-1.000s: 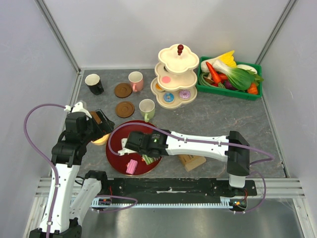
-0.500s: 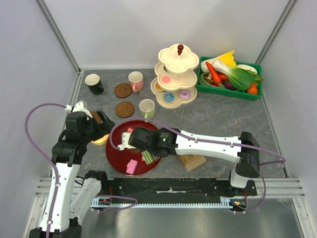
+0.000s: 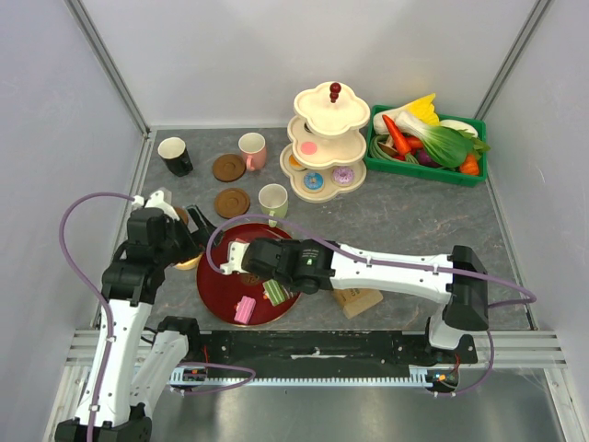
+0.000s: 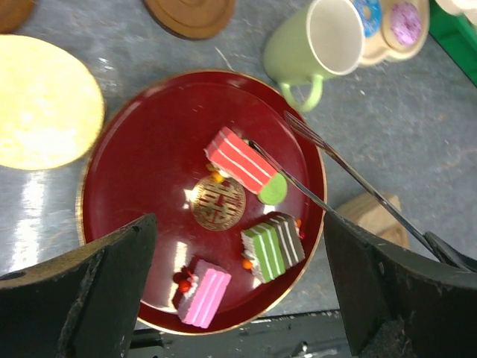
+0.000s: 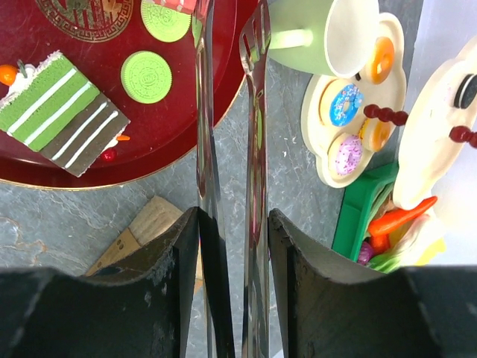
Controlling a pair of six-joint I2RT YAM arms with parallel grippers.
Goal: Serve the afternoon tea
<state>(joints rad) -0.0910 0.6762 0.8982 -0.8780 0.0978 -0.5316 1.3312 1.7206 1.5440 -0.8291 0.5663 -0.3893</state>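
Observation:
My right gripper has tongs to take a macaron, but the red striped cake slice lies against the green macarons, so next my left gripper moves the slice out of the way first.
A red round tray holds a red striped cake slice, a green-and-brown slice, a pink slice and green macarons. My right gripper is shut on metal tongs. The tongs' two arms stand apart, with their tips over the tray's far edge beside the red slice and the pale-green mug. My left gripper hangs open above the tray with nothing between its fingers. The tiered stand carries iced donuts.
A black mug, a pink mug and two brown coasters sit at the back left. A yellow disc lies left of the tray, a tan block to its right. A green crate of vegetables stands at the back right.
My right wrist has risen a little over the tray. My left wrist has shifted slightly to the right.

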